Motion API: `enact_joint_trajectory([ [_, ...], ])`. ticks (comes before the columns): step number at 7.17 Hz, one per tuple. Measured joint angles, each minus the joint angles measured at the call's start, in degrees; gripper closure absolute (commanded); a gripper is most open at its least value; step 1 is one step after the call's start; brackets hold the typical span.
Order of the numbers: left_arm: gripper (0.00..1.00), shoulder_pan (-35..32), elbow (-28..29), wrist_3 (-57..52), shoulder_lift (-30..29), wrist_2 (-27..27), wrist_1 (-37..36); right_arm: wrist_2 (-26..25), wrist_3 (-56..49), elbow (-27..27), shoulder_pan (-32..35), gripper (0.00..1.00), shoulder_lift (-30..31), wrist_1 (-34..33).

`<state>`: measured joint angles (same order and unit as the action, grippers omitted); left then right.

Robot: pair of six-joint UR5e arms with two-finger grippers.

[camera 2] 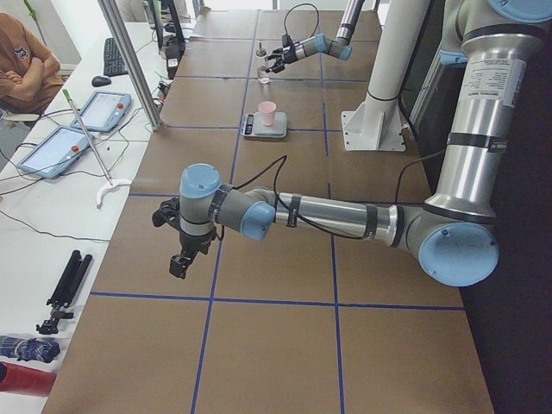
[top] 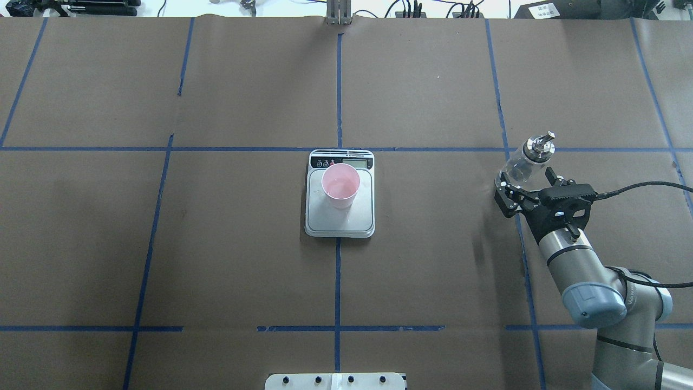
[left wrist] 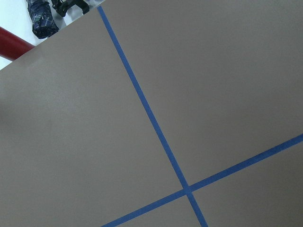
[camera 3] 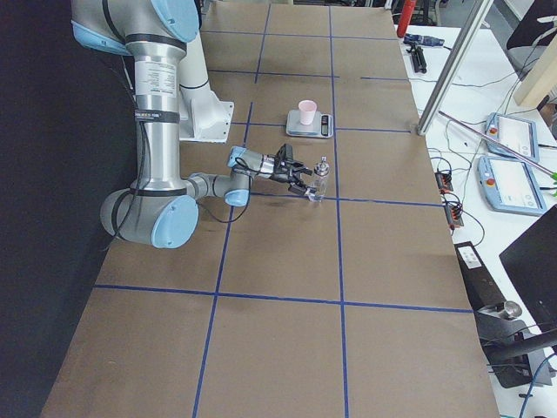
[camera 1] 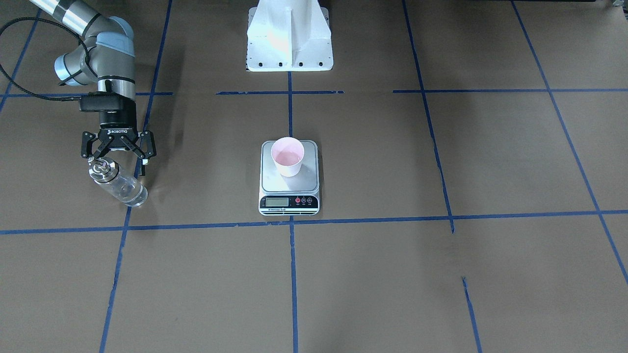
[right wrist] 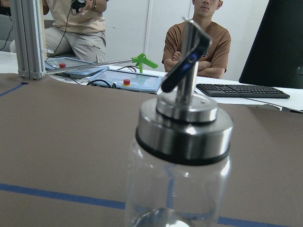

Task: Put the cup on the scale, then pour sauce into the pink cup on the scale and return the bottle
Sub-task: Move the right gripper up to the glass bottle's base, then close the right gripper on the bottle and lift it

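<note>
A dark flap sits on a pivot across the bottle's metal spout, so I expect it to swing open on its own when I tilt the clear glass bottle to pour.
The pale pink cup stands upright on the silver scale at the table's middle; both also show in the overhead view, cup on scale. The clear glass bottle with its metal collar and spout stands upright on the table at my right side. My right gripper is open, its jaws spread wide just short of the bottle. The bottle fills the right wrist view. My left gripper hangs over bare table far from the scale; I cannot tell whether it is open or shut.
The white robot pedestal stands behind the scale. Blue tape lines grid the brown table cover. Seated people, tablets and a keyboard lie on the white bench beyond the table's far edge.
</note>
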<state>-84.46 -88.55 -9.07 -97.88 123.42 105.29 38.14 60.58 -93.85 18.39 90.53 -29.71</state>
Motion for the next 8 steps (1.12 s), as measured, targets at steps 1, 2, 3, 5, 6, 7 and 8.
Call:
enact_joint_trajectory([
  [1,0.00,0.0,0.0,0.0,0.0,0.0,0.0,0.0,0.0,0.2,0.2,0.00,-0.5,0.0],
  [2,0.00,0.0,-0.1,0.0,0.0,0.0,0.0,0.0,-0.1,0.7,0.6,0.00,-1.3,-0.1],
  [3,0.00,0.0,-0.1,0.0,0.0,0.0,0.0,0.3,-0.1,1.2,1.1,0.00,-1.7,-0.1],
  [5,0.00,-0.1,-0.2,0.0,0.0,0.0,0.0,1.5,-0.3,1.7,2.1,0.00,-1.9,0.0],
  [6,0.00,-0.1,-0.3,0.0,0.1,0.0,0.0,1.7,-0.3,2.0,2.3,0.00,-2.0,0.0],
  [7,0.00,-0.1,-0.3,0.0,0.1,0.0,0.0,1.8,-0.4,2.2,2.6,0.00,-2.3,-0.1],
  [8,0.00,-0.1,-0.4,0.0,0.2,0.0,0.0,1.9,-0.4,2.9,2.9,0.00,-3.1,-0.1],
])
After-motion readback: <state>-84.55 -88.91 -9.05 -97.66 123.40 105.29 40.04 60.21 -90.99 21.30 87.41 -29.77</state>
